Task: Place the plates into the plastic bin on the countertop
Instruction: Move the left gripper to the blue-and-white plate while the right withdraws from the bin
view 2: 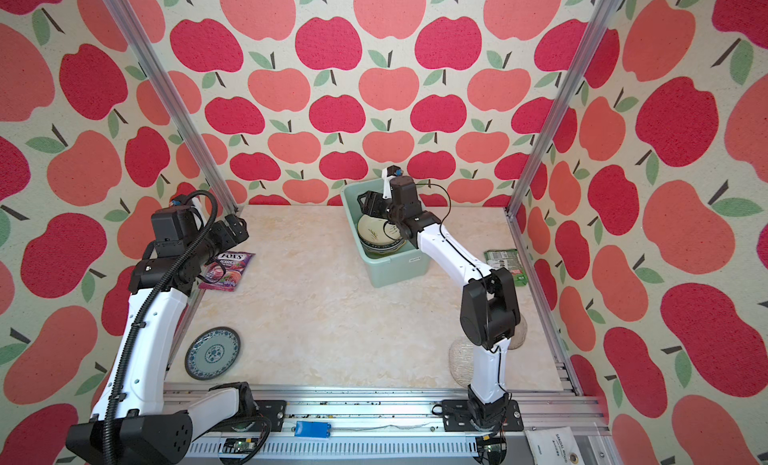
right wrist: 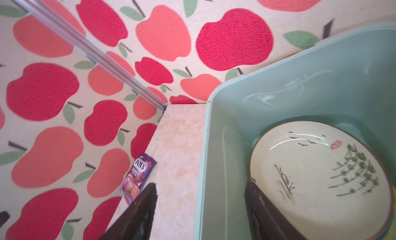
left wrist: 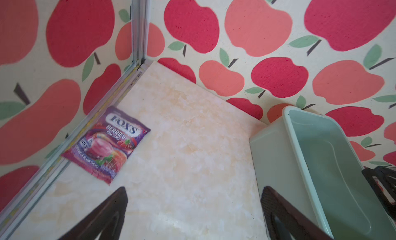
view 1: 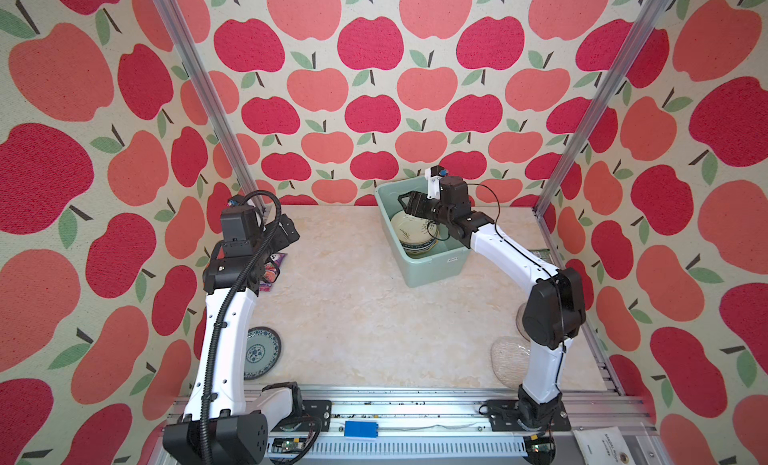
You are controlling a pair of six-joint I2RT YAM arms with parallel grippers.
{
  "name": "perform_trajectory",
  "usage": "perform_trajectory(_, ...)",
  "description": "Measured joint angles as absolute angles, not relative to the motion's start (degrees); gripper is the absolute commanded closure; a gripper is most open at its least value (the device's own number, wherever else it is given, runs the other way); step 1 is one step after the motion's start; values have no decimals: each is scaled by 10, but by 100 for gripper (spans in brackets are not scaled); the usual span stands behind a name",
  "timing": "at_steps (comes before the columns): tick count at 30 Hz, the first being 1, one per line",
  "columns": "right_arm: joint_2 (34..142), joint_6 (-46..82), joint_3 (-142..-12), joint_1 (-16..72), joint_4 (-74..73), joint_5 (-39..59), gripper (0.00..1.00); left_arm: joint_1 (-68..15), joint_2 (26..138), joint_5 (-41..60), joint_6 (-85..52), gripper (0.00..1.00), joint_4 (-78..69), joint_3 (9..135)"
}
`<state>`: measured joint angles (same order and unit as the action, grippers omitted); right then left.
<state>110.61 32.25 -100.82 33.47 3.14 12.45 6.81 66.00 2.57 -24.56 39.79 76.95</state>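
Note:
The robot's right gripper is at the bin, far from the blue-patterned plate [view 2: 213, 353] that lies in the front corner, so the left gripper should first move the plate [view 2: 214, 339] closer.
The mint-green plastic bin [view 1: 436, 272] [view 2: 399, 272] stands at the back of the countertop [view 1: 353, 309]. Inside it lies a stack of plates, topped by a cream plate with a green plant [view 1: 409, 230] [right wrist: 317, 174]; a lettered rim [view 1: 415, 247] shows beneath. My right gripper [view 1: 405, 201] [right wrist: 200, 186] hovers over the bin's left wall, open and holding nothing. A blue-patterned plate [view 1: 262, 353] [view 2: 212, 353] lies at the front left. Clear glass plates [view 1: 509, 359] [view 2: 459, 359] sit at the front right, partly hidden by the right arm. My left gripper [view 2: 239, 228] [left wrist: 194, 188] is raised at the left, open and empty.
A purple candy packet [view 2: 227, 269] [left wrist: 107, 144] lies by the left frame rail, under the left arm. A green packet [view 2: 505, 265] lies by the right rail. Aluminium posts stand at the back corners, and apple-patterned walls close three sides.

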Motion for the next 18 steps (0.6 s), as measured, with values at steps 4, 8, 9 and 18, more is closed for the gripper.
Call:
perform_trajectory(4,1139,256,-1088,368,45,203,33,103,659,-1,-309,1,497,775)
perform_trajectory(8,1182,196,-1163,411,78,258,33,145,640,-3,-361,1,560,762)
perform_trajectory(9,1196,180,-1182,424,91,272,33,155,630,-4,-374,1,574,757)
perform_trajectory(18,1342,82,-1288,529,183,344,34,217,609,-38,-430,0,729,749)
